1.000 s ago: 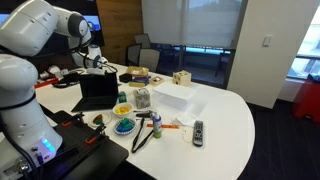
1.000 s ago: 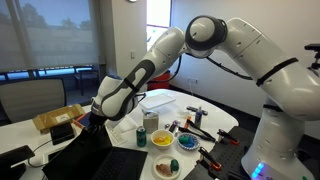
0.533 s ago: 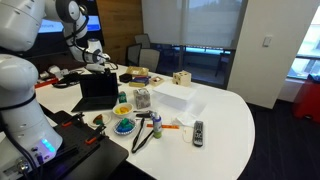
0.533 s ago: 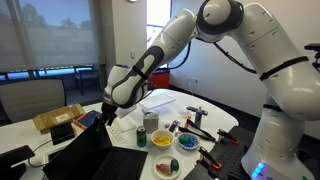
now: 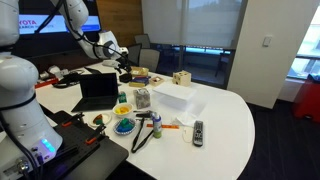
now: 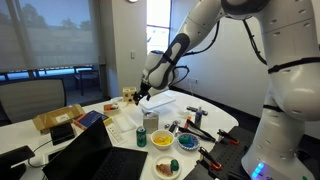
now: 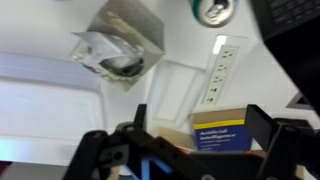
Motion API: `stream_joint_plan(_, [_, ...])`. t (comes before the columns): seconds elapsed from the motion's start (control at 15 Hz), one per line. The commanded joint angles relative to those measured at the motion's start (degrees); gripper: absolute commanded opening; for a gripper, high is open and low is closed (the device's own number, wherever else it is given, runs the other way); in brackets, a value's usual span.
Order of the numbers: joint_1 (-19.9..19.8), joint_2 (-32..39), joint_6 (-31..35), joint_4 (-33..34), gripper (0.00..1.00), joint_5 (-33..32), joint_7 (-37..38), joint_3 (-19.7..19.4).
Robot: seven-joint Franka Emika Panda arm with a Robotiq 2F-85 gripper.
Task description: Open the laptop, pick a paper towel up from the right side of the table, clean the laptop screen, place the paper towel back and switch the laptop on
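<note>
The paper towel is on the right side of the table, and my gripper hangs over the blue and yellow box (image 7: 222, 132). So it's too early to close my fingers, and I should swing toward the white tray next.
The laptop (image 5: 96, 103) stands open on the white table (image 5: 228, 112), its black laptop screen (image 5: 99, 87) upright. It fills the foreground in an exterior view (image 6: 82, 152), and its keyboard corner shows in the wrist view (image 7: 297, 10). My gripper (image 5: 124, 61) hangs open and empty above the clutter just beyond the laptop, also seen in an exterior view (image 6: 141, 95). In the wrist view my gripper's fingers (image 7: 200, 112) are spread wide over a blue and yellow book (image 7: 228, 128). A flat white sheet (image 7: 168, 88) lies below; I cannot tell if it is the paper towel.
A white block (image 5: 172, 97), a silver tissue box, a blue bowl (image 5: 124, 126), a remote (image 5: 198, 131) and a wooden cube (image 5: 181, 78) crowd the table. A power strip (image 7: 218, 68) and a can (image 7: 213, 10) lie under the wrist.
My gripper has left the top of the laptop lid and swung away, past the laptop and over the clutter behind it. The laptop stays open.
</note>
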Motion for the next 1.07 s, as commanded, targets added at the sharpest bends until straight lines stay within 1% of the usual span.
stream_joint_plan(0.0, [1.9,-5.4,5.7,-7.4,1.00,-6.1,5.2,-13.0])
stream_joint_plan(0.13, [0.9,-5.3,8.5,-8.3,1.00,-8.3,4.8,-20.1])
stream_joint_plan(0.2, [-0.5,-4.9,9.9,-8.4,1.00,-8.6,3.6,-22.5])
stream_joint_plan(0.27, [-2.7,-4.1,11.1,-8.0,1.00,-8.3,2.1,-24.0])
stream_joint_plan(0.33, [-5.7,-3.9,11.8,-7.7,1.00,-7.8,0.4,-24.4])
stream_joint_plan(0.4, [-9.9,-3.9,12.0,-7.3,1.00,-7.1,-1.8,-22.8])
stream_joint_plan(0.47, [-5.2,-3.3,10.3,-6.9,1.00,-7.3,0.6,-24.2])
stream_joint_plan(0.53, [-7.3,-3.3,10.5,-6.8,1.00,-7.3,-0.4,-24.2])
stream_joint_plan(0.6, [-7.6,-3.3,10.5,-6.8,1.00,-7.4,-0.4,-24.2])
stream_joint_plan(0.87, [-5.1,-3.1,10.5,-6.8,1.00,-7.3,0.2,-23.9])
stream_joint_plan(0.93, [-8.0,-1.9,9.7,-5.6,1.00,-6.4,-0.7,-21.3])
stream_joint_plan(1.0, [-12.4,-1.3,8.8,-4.0,1.00,-2.7,-4.0,-16.5])
